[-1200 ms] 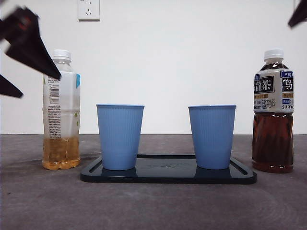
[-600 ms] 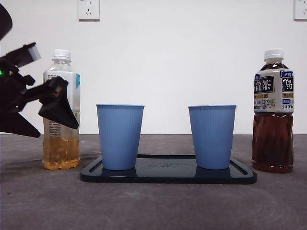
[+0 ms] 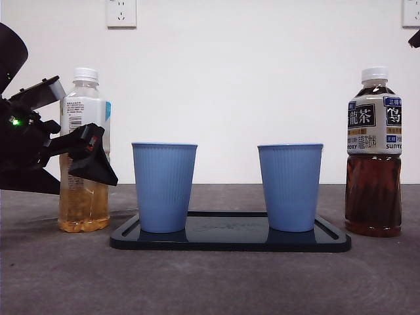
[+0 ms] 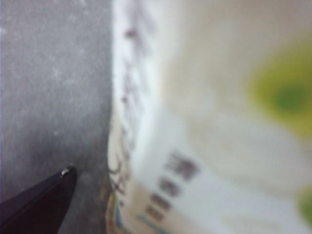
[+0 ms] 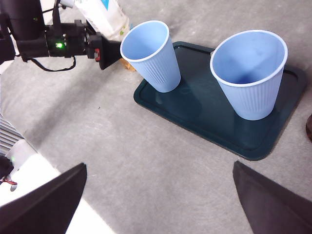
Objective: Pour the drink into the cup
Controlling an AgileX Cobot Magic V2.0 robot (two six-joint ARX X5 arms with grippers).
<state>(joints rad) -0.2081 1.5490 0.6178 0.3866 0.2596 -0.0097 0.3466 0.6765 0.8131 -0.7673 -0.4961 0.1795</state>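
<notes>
My gripper will tip the bottle while the white cap [image 3: 86, 75] still closes its neck, so the pale yellow drink [image 3: 84, 213] will flow toward the cap and stay inside.
A bottle of pale yellow drink [image 3: 84, 151] stands left of the tray, blurred and very close in the left wrist view [image 4: 209, 122]. My left gripper [image 3: 92, 164] straddles its middle, open, one jaw in front of the bottle and a gap showing beside it. The right wrist view shows this gripper [image 5: 105, 51] beside the bottle [image 5: 105, 14]. Two blue cups [image 3: 164, 187] [image 3: 290, 187] stand upright and empty on the dark tray [image 3: 230, 239]. My right gripper [image 5: 160, 168] hangs open high above the table's front, a black tip [image 3: 415, 38] in the front view.
A dark tea bottle [image 3: 374, 164] with a white cap stands right of the tray. A white wall with sockets closes the back. Bare grey table [image 5: 122, 146] lies in front of the tray [image 5: 204, 117] and its cups [image 5: 152, 56] [image 5: 251, 73].
My left gripper has come down from the upper left and moved in around the yellow bottle's middle. The bottle has shifted very slightly to the right.
</notes>
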